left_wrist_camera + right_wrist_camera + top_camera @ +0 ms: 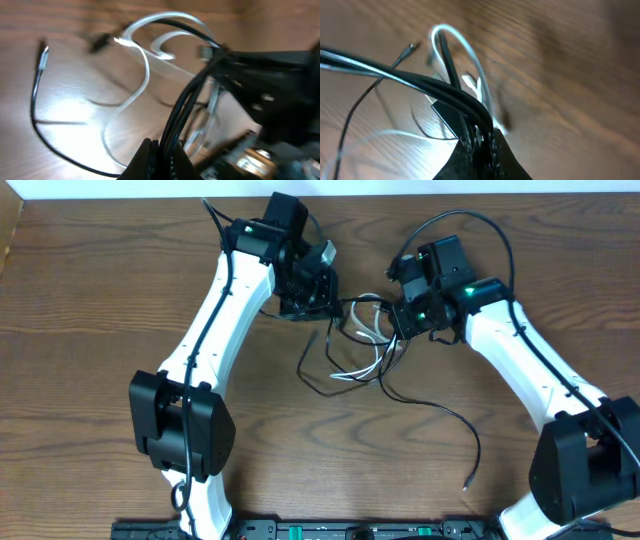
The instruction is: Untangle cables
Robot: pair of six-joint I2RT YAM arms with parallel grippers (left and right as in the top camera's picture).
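Note:
Next, I should keep hold with my left gripper while my right gripper opens and lets go of the black strands (363, 300), because both grippers are pulling the black strands of cable tight.
The black cable (440, 412) and the white cable (362, 328) lie tangled at the table's middle between my two grippers. My left gripper (322, 307) is shut on black cable strands, which run up from its jaws (166, 152) in the left wrist view. The white cable (145, 75) loops behind them, and a black plug end (44, 52) lies at the left. My right gripper (395, 320) is also shut on black cable strands (445, 85), stretched taut from its jaws (481, 142). A white loop (470, 50) arcs behind them. The black cable's free end (467, 483) trails toward the front right.
The brown wooden table (90, 300) carries only the cables. Both arm bases stand at the front edge, the left (182, 425) and the right (585, 460). Thick black arm wires (470, 220) arc over the right wrist.

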